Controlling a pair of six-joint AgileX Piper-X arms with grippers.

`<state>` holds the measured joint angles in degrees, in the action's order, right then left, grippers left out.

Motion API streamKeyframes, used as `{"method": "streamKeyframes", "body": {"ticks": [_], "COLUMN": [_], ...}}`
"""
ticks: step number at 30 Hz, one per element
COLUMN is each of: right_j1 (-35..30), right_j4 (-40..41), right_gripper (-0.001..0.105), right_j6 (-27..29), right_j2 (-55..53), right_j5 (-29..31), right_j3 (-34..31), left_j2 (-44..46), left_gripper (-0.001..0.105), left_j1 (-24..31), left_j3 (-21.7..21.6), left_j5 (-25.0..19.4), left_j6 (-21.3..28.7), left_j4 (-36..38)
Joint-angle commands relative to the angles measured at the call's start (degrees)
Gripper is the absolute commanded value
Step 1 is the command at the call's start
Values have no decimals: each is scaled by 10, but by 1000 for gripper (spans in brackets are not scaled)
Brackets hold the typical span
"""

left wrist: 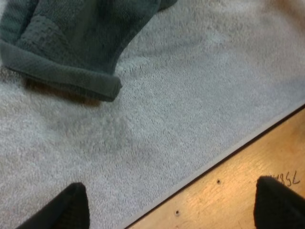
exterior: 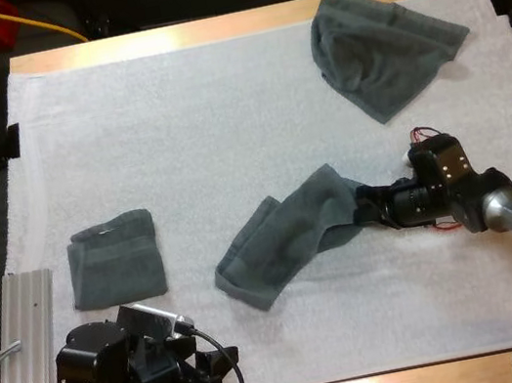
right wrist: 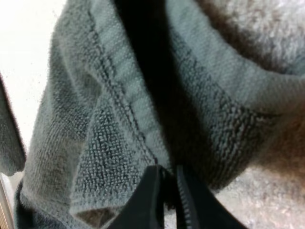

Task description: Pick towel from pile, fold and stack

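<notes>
A second layer of the towel is peeking out from behind the bunched part, so I expect the towel to drop open into a wide square when I raise its corners.
A dark grey-green towel lies stretched in a long bunched strip across the middle of the mat. My right gripper is at its right end, shut on a fold of the towel, with the fingertips pinching the cloth. A folded towel rests flat at the left. One crumpled towel sits at the far right corner. My left gripper hovers high by the mat's near edge, open, with its fingers wide apart and a hemmed towel corner ahead of them.
The white mat covers most of the table, with bare wood along the near edge under my left gripper. A metal rail runs beside the mat at the left.
</notes>
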<state>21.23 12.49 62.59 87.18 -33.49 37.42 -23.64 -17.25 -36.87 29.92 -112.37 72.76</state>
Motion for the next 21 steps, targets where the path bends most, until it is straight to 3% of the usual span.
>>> {"method": "streamKeyframes", "body": {"ticks": [1, 11, 15, 21], "right_j1": [-4, -4, -4, -4], "right_j4": [-7, 24, 94, 181], "right_gripper": [0, 0, 0, 0], "right_j6": [1, 7, 52, 98], "right_j2": [-11, -102, -140, -170], "right_j5": [-8, 4, 31, 67], "right_j3": [1, 1, 1, 1], "left_j2": [-2, -2, -3, -17], "left_gripper": [69, 69, 69, 69], "left_j1": [-1, -1, -1, -1], "left_j3": [0, 29, 52, 61], "left_j5": [4, 22, 51, 50], "left_j6": [-5, 0, -8, -45], "left_j4": [-10, -36, -63, -107]}}
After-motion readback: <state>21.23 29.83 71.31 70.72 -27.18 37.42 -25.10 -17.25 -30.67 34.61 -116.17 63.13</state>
